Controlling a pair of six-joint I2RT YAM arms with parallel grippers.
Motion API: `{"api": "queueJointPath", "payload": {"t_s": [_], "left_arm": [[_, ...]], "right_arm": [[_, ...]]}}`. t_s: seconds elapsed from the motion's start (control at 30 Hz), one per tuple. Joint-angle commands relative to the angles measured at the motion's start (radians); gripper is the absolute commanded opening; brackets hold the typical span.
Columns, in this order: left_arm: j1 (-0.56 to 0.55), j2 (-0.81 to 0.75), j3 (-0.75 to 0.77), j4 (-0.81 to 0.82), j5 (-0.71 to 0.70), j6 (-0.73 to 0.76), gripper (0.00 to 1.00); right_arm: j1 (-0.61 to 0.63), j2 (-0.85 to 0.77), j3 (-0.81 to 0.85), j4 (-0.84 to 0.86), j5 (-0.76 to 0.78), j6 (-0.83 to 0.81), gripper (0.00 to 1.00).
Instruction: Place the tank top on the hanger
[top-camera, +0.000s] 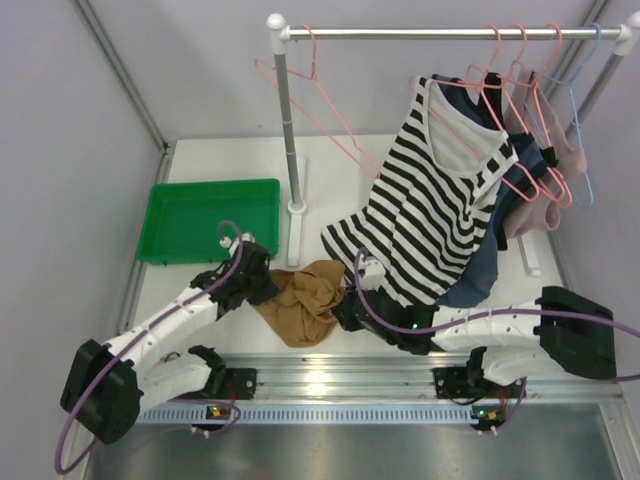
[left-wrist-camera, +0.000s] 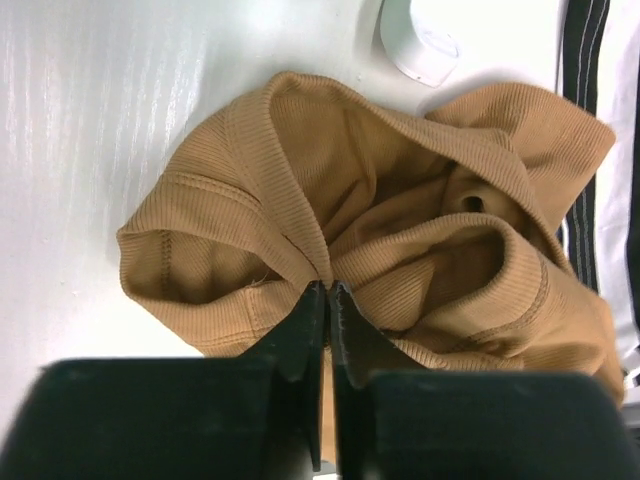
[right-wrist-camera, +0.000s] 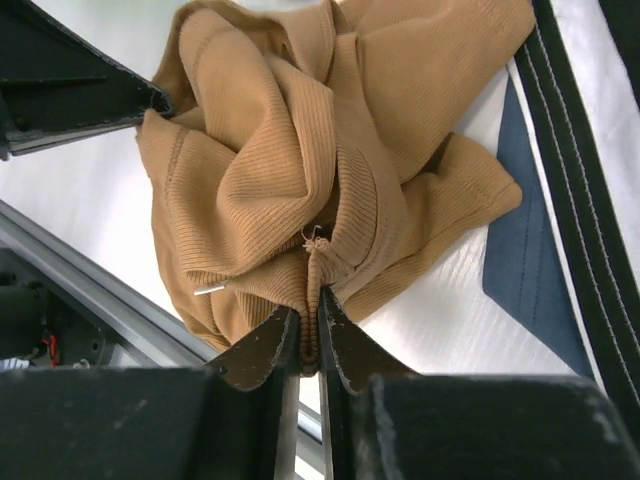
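Note:
My grippers should spread the tank top's edges toward the table's front edge (top-camera: 345, 352) before reaching for the hanger, because the tank top's folds (top-camera: 308, 292) are bunched up from one gripper to the other.
The tan tank top (top-camera: 305, 300) lies crumpled on the white table between my two arms. My left gripper (top-camera: 262, 285) is at its left edge, and in the left wrist view the left gripper (left-wrist-camera: 328, 287) is shut on a fold of the tank top (left-wrist-camera: 400, 230). My right gripper (top-camera: 345, 305) is at its right edge. In the right wrist view the right gripper (right-wrist-camera: 310, 312) is shut on a ribbed hem of the tank top (right-wrist-camera: 300, 150). The bare pink hanger (top-camera: 318, 121) hangs at the left end of the rail.
A green tray (top-camera: 165, 235) sits at the back left. The rack post (top-camera: 288, 130) stands just behind the tank top. A striped top (top-camera: 430, 200), a navy garment (top-camera: 480, 270) and more hangers (top-camera: 580, 130) hang at the right, draping onto the table.

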Motion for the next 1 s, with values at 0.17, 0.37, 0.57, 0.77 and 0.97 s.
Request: {"api": "queueJointPath", "payload": {"t_s": [0.17,0.37,0.57,0.77,0.97], "left_arm": [[0.006,-0.022,0.233,-0.167,0.008,0.215,0.00],[0.006,-0.011,0.589,-0.438,-0.113,0.379,0.00],[0.006,0.090,0.972,-0.570,-0.138,0.511,0.00],[0.006,0.211,1.357,-0.635,-0.095,0.572,0.00],[0.006,0.308,1.678,-0.678,-0.010,0.565,0.00]], "right_arm": [[0.013,-0.167,0.175,-0.266,0.125,-0.158,0.00],[0.013,-0.299,0.368,-0.522,0.212,-0.347,0.00],[0.013,-0.299,0.661,-0.654,0.208,-0.557,0.00],[0.013,-0.206,0.985,-0.751,0.218,-0.752,0.00],[0.013,-0.162,1.226,-0.806,0.200,-0.836,0.00]]}}
